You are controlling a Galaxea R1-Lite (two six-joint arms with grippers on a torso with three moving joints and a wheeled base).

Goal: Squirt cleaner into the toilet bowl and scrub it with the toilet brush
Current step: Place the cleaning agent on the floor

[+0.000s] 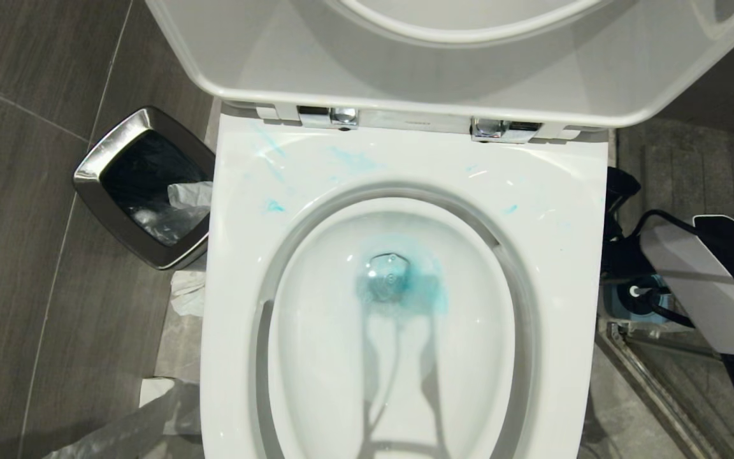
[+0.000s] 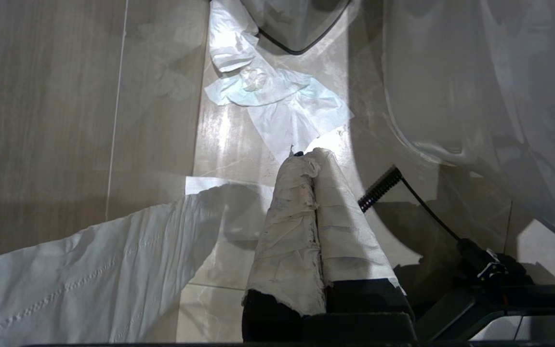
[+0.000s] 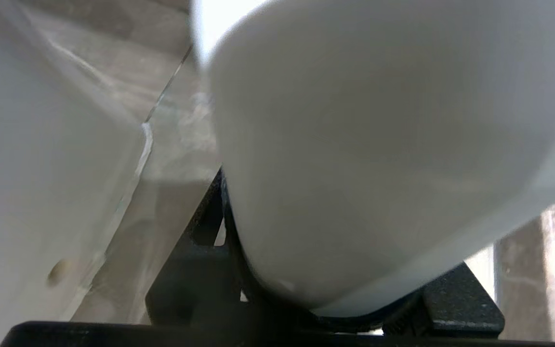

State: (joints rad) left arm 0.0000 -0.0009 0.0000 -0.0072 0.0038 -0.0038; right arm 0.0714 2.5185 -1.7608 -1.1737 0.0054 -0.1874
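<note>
I keep lowering the white bottle with my right gripper until the bottle stands, then let go, because cleaner pools around the toilet bowl's drain (image 1: 410,287) and the bottle hangs over open floor (image 3: 183,147).
The white toilet bowl (image 1: 239,255) fills the head view, seat and lid up. Turquoise cleaner (image 1: 405,284) pools around the drain, and smears of it (image 1: 274,206) mark the rim. Right of the toilet, the white tip of the bottle held in my right gripper shows (image 1: 618,309), partly under my right arm (image 1: 698,287). In the right wrist view my right gripper (image 3: 325,294) is shut on a rounded white bottle (image 3: 378,144) that hides most of that view. My left gripper (image 2: 306,155), fingers wrapped in white tape, hangs shut and empty over the floor.
A steel-rimmed black bin (image 1: 96,162) with a liner stands left of the toilet. Crumpled tissue (image 2: 277,96) and a long paper sheet (image 2: 65,279) lie on the floor there. The toilet's outer wall (image 2: 475,96) rises beside the left gripper. Black cables (image 1: 618,191) run beside the right arm.
</note>
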